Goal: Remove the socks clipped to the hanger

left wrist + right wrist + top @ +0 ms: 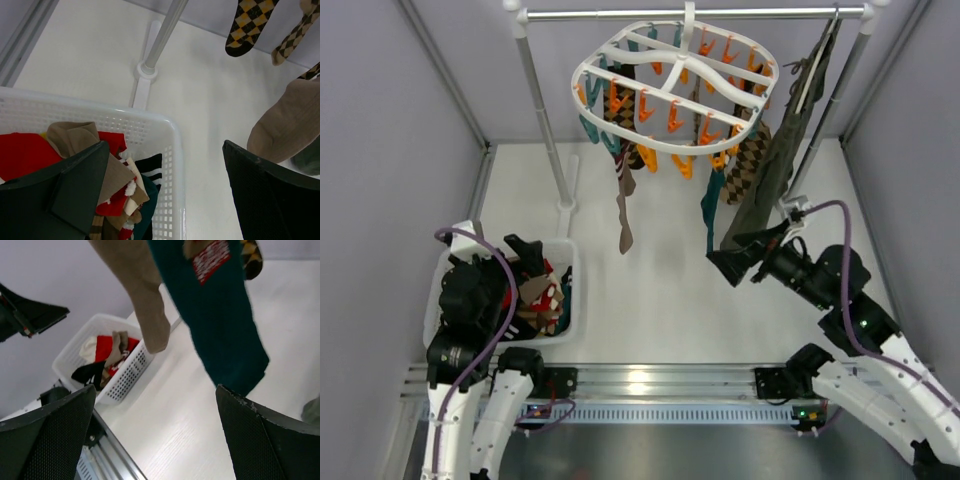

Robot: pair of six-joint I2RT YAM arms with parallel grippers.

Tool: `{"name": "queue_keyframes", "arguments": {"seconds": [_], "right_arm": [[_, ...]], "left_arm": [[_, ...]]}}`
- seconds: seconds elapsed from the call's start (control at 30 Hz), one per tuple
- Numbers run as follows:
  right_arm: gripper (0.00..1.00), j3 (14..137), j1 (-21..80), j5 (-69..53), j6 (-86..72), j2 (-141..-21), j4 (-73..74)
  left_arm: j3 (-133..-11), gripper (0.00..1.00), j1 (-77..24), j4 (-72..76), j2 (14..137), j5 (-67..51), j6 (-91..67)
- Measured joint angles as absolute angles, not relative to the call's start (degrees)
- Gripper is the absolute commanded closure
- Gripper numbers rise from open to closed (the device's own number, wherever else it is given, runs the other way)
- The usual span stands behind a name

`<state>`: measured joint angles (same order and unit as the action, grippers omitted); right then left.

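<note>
The brown sock's toe [625, 236] is hanging clear of the teal sock, so the robot's right gripper goes on moving toward that toe [625, 240] until its open fingers are on both sides of it, and then closes.
The white oval hanger [665, 143] hangs by its hook from the top rail, with orange and teal clips all over it. Several socks hang from it: a brown one [625, 205], a dark teal one [711, 205] and argyle ones [748, 160]. My right gripper [732, 256] is open just below and in front of the teal sock [215, 315], well to the right of the brown sock's toe [150, 315], touching neither. My right gripper [155, 390] holds nothing. My left gripper [525, 250] is open over the basket, straddling its corner with nothing held [165, 150]. Argyle toes [247, 25] hang far ahead of it.
A white perforated basket [571, 290] at the near left holds several loose socks, red, tan and dark. A large olive-green garment [782, 150] hangs at the rail's right end, next to the right gripper. The rack's left pole [545, 125] stands behind the basket. A metal rail [650, 380] runs along the near edge.
</note>
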<state>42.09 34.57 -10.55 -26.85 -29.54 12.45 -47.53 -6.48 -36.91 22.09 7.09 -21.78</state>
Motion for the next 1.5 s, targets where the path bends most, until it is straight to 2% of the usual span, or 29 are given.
{"name": "queue_keyframes", "arguments": {"seconds": [0.1, 0.3, 0.47, 0.53, 0.83, 0.97, 1.13, 1.17, 1.23, 1.27, 1.3, 1.37, 1.5], "right_arm": [[0.0, 42.61, 43.79, -6.44, -26.35, -34.65, 11.07], [0.01, 47.94, 70.65, 16.12, -18.74, -49.84, 5.21], [0.0, 50.48, 74.08, 28.08, -12.4, -64.49, -4.03], [0.03, 52.69, 73.97, 32.67, -10.02, -70.48, -6.55], [0.28, 54.22, 70.78, 42.06, -3.92, -83.0, -24.1], [0.51, 54.24, 68.88, 43.35, -1.15, -87.83, -32.27], [0.61, 54.17, 68.73, 43.46, 1.04, -93.23, -37.28], [0.69, 53.93, 68.73, 43.48, 1.37, -93.76, -38.26], [0.77, 53.89, 68.79, 43.51, 1.93, -94.45, -39.57], [0.91, 53.89, 68.86, 43.57, 2.2, -94.76, -40.36], [0.95, 53.89, 68.9, 43.64, 2.52, -95.09, -41.06], [0.99, 53.91, 69.19, 44.23, 3.18, -95.92, -42.3], [1.0, 53.91, 70.43, 45.69, 4.91, -97.27, -44.36]], "left_arm": [[-46.81, 0.01, -6.48, -36.88, 22.11, 6.35, -21.78], [-46.72, 0.02, -6.48, -36.4, 22.09, 5.15, -21.78], [-46.59, 0.02, -6.48, -36.4, 22.06, 4.69, -21.78], [-46.59, 0.01, -6.48, -36.4, 22.02, 4.43, -21.78], [-46.59, 0.01, -6.48, -36.4, 22.09, 2.76, -21.65], [-47.72, 0.02, -6.48, -36.62, 23.94, 1.65, -21.78], [-55.46, 0.01, -6.48, -36.91, 28.93, -3.42, -23.22], [-57.84, 0.01, -6.48, -36.82, 30.06, -4.71, -23.66], [-62.74, 0.02, -6.48, -36.18, 32.36, -7.77, -24.36], [-64.55, 0.01, -6.48, -35.48, 33.34, -9.23, -24.69], [-66.48, 0.01, -6.48, -34.15, 34.44, -11.16, -25.19], [-69.52, 0.02, -6.48, -32.01, 36.8, -15.16, -26.44], [-74.0, 0.01, -6.48, -28.25, 42.89, -20.51, -28.58]]}}
